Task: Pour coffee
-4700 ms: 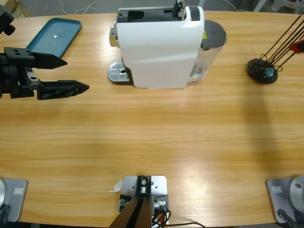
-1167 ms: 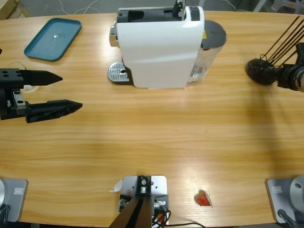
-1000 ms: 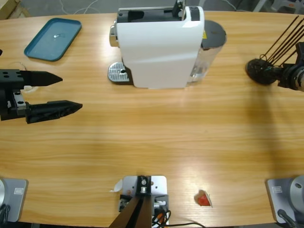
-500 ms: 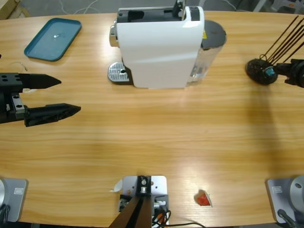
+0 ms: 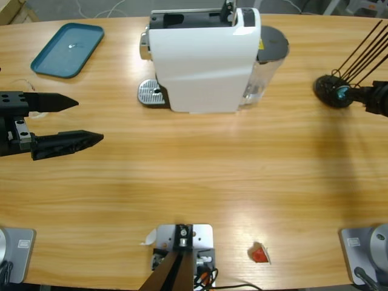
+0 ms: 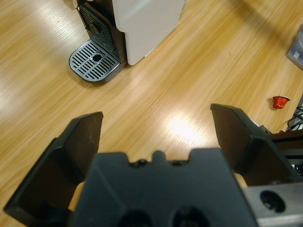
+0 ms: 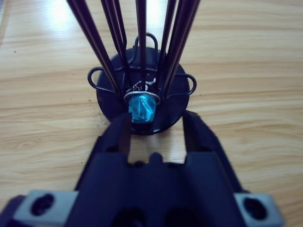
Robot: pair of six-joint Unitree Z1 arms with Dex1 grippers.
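The blue capsule (image 5: 343, 93) is sticking out past the black rods (image 5: 364, 56), so it will come loose when I lift it, and the holder will stay standing in place.
The coffee is out of view. A white coffee machine (image 5: 203, 57) stands at the back middle, its metal drip tray (image 5: 148, 93) (image 6: 94, 59) bare. My left gripper (image 5: 90, 120) (image 6: 156, 118) hovers over the table's left side, open wide and holding nothing. My right gripper (image 5: 373, 97) (image 7: 156, 124) is at the right edge, open. Its tips are just short of a blue capsule (image 5: 343, 93) (image 7: 141, 109), which sits in the base of a black wire holder (image 5: 330, 90) (image 7: 142, 90).
A teal tray (image 5: 66, 42) lies at the back left. A small red capsule-like piece (image 5: 260, 253) (image 6: 280, 101) lies near the table's front edge, right of the middle. The holder's black rods (image 5: 364, 48) slant up towards the right.
The right gripper has drawn back slightly to the right, uncovering the blue capsule. The left gripper has shifted slightly left. The red piece at the front appeared after the oldest frame.
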